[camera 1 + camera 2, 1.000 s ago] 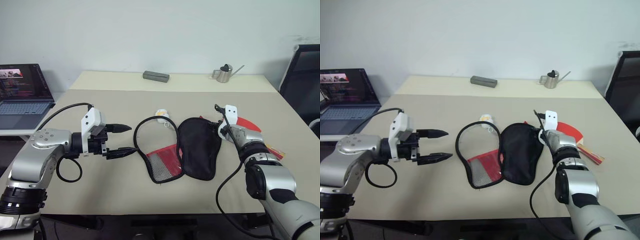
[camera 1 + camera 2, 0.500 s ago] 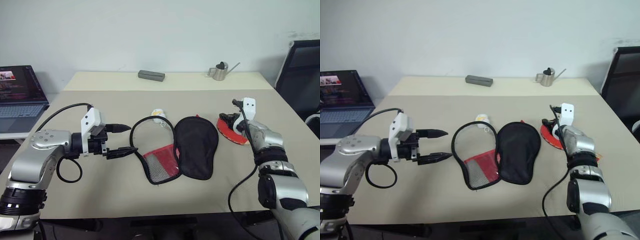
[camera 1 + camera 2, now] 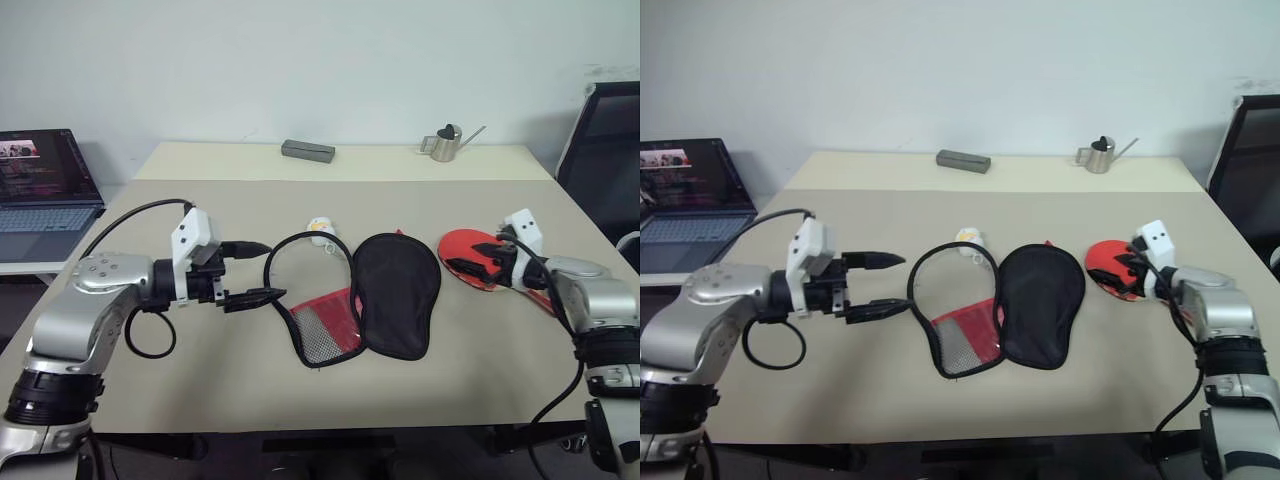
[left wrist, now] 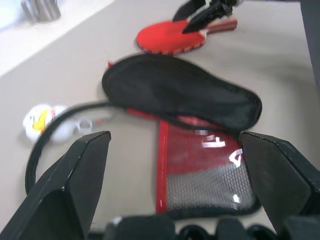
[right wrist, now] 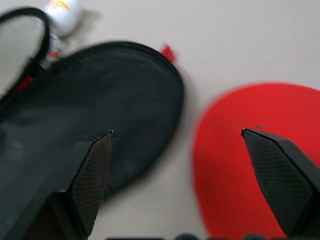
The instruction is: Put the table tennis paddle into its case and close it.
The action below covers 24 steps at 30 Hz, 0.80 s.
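The table tennis paddle (image 3: pixel 462 249) is about the same length as the black flap (image 3: pixel 397 296), so the paddle's handle should come up to the narrow end when I put it down there.
The case (image 3: pixel 397 293) lies unzipped in the middle of the table (image 3: pixel 200 380). Its black flap is folded out to the right, and its red front with the mesh pocket (image 3: pixel 325 330) lies to the left. The table tennis paddle (image 3: pixel 468 248) lies red face up just right of the case. My right gripper (image 3: pixel 474 260) hangs open just over the face, near the handle end, holding nothing. The right wrist view shows the red face (image 5: pixel 255 150) beside the black flap (image 5: pixel 100 125). My left gripper (image 3: pixel 262 271) is open and level, just left of the case's zip loop (image 3: pixel 300 250).
A small white and yellow toy (image 3: pixel 320 228) sits behind the case. A grey box (image 3: pixel 308 150) and a small metal watering can (image 3: pixel 443 145) stand at the table's far edge. A laptop (image 3: pixel 45 180) is off to the left and a black chair (image 3: pixel 605 140) to the right.
My right gripper has drawn back from the case's black flap, swung right over the paddle and opened wider. My left gripper has edged slightly toward the case.
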### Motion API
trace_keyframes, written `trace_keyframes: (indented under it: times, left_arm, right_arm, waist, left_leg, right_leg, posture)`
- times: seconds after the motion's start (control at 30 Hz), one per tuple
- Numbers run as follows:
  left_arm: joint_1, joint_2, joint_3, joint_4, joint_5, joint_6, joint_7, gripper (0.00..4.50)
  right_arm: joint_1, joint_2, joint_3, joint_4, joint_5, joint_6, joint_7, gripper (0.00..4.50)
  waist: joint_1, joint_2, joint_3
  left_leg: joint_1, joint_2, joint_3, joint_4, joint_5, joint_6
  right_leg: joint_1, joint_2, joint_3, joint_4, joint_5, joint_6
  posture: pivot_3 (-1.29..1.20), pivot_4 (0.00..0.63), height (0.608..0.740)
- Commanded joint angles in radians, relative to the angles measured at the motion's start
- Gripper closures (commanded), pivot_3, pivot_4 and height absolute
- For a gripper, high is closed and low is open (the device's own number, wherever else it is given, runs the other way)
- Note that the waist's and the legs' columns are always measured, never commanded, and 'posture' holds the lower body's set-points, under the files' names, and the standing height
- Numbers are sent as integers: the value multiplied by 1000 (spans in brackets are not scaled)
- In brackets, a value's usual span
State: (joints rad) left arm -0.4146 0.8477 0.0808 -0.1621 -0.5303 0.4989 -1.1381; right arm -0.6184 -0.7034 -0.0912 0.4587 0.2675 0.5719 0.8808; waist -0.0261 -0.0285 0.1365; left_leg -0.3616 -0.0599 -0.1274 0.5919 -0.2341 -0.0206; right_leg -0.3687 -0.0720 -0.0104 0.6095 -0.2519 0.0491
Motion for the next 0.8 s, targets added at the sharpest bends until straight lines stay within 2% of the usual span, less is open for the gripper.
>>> trace_keyframes:
  times: [0.03,0.17,0.33,0.5,0.8]
  left_arm:
    - [-44,-3,10,-55,-24,24,20,0]
    - [-60,-10,4,-81,-34,41,18,0]
    - [-67,-15,-7,-83,-35,44,8,0]
    - [-70,-9,-22,-96,-49,42,-38,0]
    - [-87,-3,-52,-85,-24,19,-95,0]
  right_arm:
    - [-20,-68,-40,73,-3,-48,42,16]
    - [-54,-131,-48,254,-34,-123,45,16]
    - [-83,-172,4,447,-100,-202,99,16]
    - [-129,-162,39,598,-172,-288,105,16]
    - [-175,-94,84,735,-265,-407,50,16]
  waist:
    - [0,0,0]
    - [-1,0,0]
    - [-4,0,0]
    - [-5,0,0]
    - [-6,-4,-2]
  left_leg:
    - [0,0,0,0,0,0]
    - [0,0,2,0,0,0]
    - [1,0,4,0,0,0]
    - [1,1,7,0,0,0]
    - [3,1,10,0,0,0]
  right_leg:
    - [0,0,0,0,0,0]
    - [0,0,0,0,0,0]
    - [0,0,1,0,0,0]
    - [0,1,1,0,0,-1]
    - [2,1,2,0,0,-2]
  posture:
    - [0,150,740]
    - [0,150,740]
    - [0,150,740]
    - [0,150,740]
    - [0,150,740]
